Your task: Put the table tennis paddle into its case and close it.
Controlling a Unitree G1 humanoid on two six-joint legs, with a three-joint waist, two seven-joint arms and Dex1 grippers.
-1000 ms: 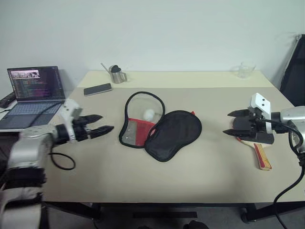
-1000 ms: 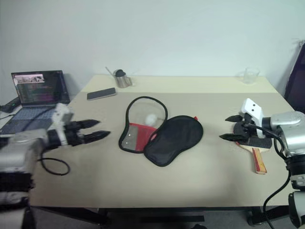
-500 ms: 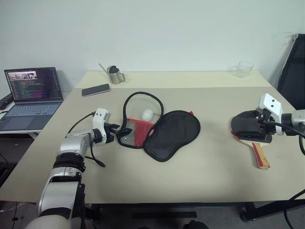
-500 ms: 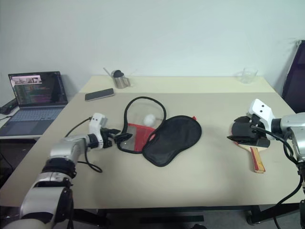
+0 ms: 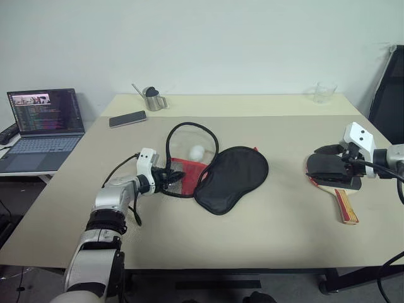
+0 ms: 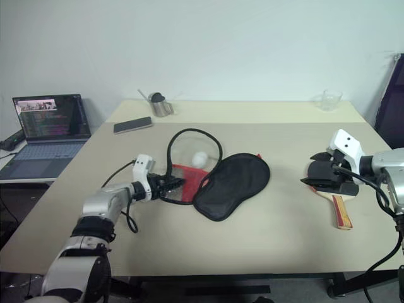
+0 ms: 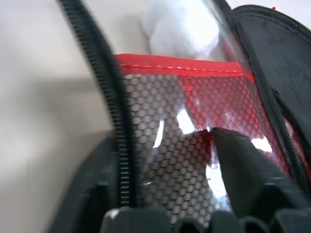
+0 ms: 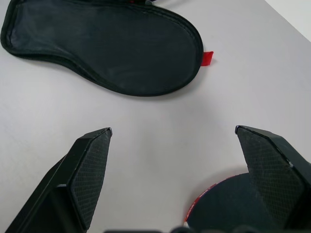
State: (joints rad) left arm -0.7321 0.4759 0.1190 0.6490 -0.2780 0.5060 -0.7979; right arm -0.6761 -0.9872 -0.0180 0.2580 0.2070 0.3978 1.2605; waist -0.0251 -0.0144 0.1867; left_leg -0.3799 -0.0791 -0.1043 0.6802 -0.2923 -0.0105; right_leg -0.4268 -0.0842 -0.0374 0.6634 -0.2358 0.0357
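My gripper will make the black half [image 5: 235,178] slide and turn along, still folded out, when it pushes the zip edge, because the black half is joined to the mesh half at one side [image 5: 206,177].
The case lies unzipped at the table's middle: its black half [image 5: 230,178] is folded out to the right, and its clear and red mesh half [image 5: 183,170] is on the left with a white ball [image 5: 197,151] on it. My left gripper [image 5: 172,178] is at the case's left rim. In the left wrist view its fingers [image 7: 243,179] stand apart, one outside the zip edge [image 7: 116,145], the other over the mesh. The table tennis paddle [image 5: 346,208] lies at the right. My right gripper [image 5: 317,165] hovers open over its dark face [image 8: 228,208].
A laptop [image 5: 41,123] stands on a side table at the left. A phone [image 5: 127,118] and a metal cup [image 5: 153,99] sit at the back left of the table [image 5: 252,233], and a clear glass [image 5: 324,92] at the back right.
My left gripper has moved right and down to the case's left rim, and its fingers have come closer together. The right gripper has stayed over the paddle.
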